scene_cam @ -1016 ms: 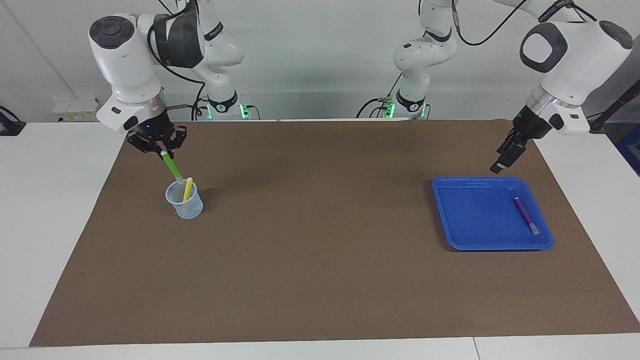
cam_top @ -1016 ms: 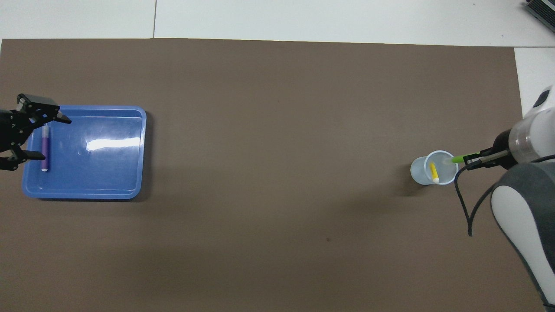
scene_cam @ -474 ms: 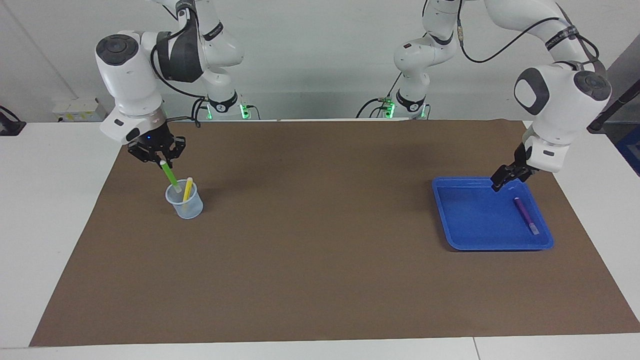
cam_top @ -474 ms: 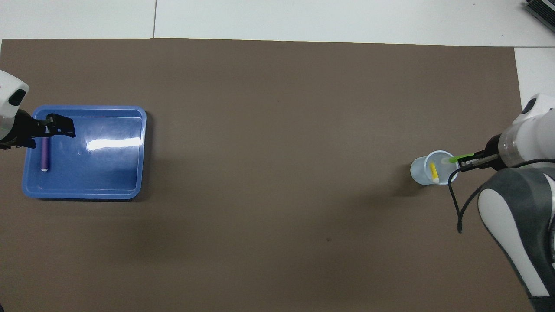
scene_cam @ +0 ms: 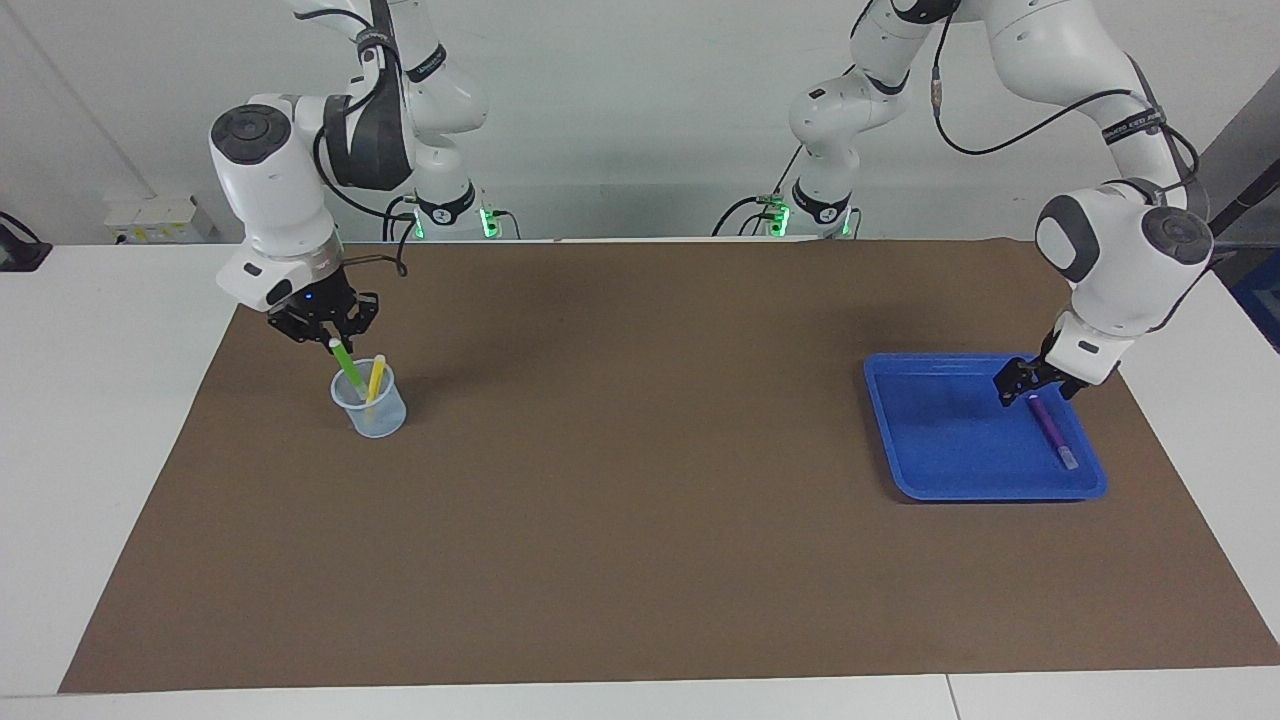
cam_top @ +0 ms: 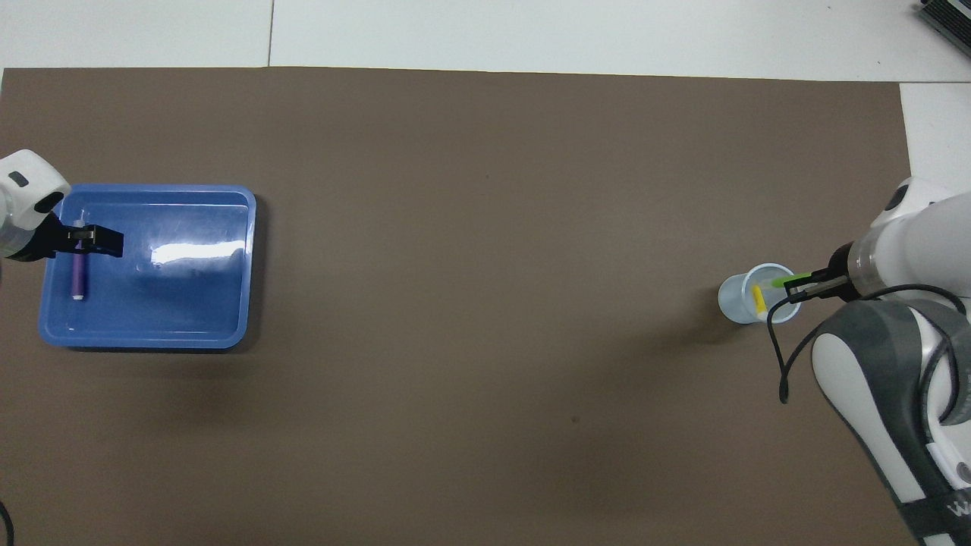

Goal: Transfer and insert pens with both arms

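Observation:
My right gripper should keep going down until its fingers reach the cup's rim (scene_cam: pixel 341 376) and then let go, because the green pen's lower end (scene_cam: pixel 360 391) is inside the cup next to the yellow pen.
A clear plastic cup (scene_cam: pixel 374 418) (cam_top: pixel 734 300) stands toward the right arm's end of the table. A yellow pen (scene_cam: pixel 375 377) (cam_top: pixel 757 296) leans inside it. My right gripper (scene_cam: pixel 333 339) (cam_top: pixel 791 288) hangs just above the cup's rim, shut on the top of the green pen (scene_cam: pixel 348 366) (cam_top: pixel 777 282), whose lower end is inside the cup. At the left arm's end, a purple pen (scene_cam: pixel 1052 432) (cam_top: pixel 78 277) lies in a blue tray (scene_cam: pixel 945 445) (cam_top: pixel 167 307). My left gripper (scene_cam: pixel 1032 388) (cam_top: pixel 83 240) is open, low over the pen's end nearer the robots.
A brown mat (scene_cam: pixel 640 520) covers the table between cup and tray. The white bases of my two arms, with green lights (scene_cam: pixel 450 215), stand at the robots' edge. White tabletop borders the mat.
The right gripper has lowered the green pen deeper into the cup. The left gripper has come down from above the tray's edge to just over the purple pen.

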Robot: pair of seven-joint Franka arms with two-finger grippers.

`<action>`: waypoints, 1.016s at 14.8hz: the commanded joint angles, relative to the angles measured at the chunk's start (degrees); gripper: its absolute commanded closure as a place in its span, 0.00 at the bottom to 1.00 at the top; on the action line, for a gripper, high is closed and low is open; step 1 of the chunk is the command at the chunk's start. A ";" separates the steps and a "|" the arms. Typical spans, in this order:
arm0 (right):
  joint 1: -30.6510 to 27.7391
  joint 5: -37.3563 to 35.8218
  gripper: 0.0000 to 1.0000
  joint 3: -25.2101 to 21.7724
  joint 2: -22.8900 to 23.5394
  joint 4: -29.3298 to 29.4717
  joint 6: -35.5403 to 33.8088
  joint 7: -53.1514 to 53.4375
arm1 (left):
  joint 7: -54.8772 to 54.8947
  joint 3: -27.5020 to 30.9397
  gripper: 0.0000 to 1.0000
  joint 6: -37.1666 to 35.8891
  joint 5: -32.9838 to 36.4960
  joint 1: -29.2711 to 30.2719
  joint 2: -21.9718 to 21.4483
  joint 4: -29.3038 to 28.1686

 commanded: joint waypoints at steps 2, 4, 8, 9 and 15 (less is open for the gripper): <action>-1.35 -1.59 1.00 0.49 1.51 -0.93 2.66 -0.40 | 3.98 -0.35 0.00 4.65 3.27 1.98 3.49 -1.00; -1.53 -1.59 1.00 0.49 2.39 -1.45 3.97 -0.40 | 7.32 -0.35 0.00 5.27 6.24 2.95 4.45 -1.01; -1.62 -1.59 1.00 0.49 3.97 -2.33 6.62 0.13 | 7.42 -0.35 0.00 6.32 6.70 4.36 4.72 -1.18; -1.62 -1.59 1.00 0.49 4.06 -2.33 6.62 0.74 | 7.25 -0.35 0.00 6.41 6.61 4.27 4.72 -1.62; -1.44 -1.59 0.58 0.49 4.23 -2.33 5.74 6.11 | 6.81 -0.35 0.00 8.34 6.61 5.32 4.46 -3.90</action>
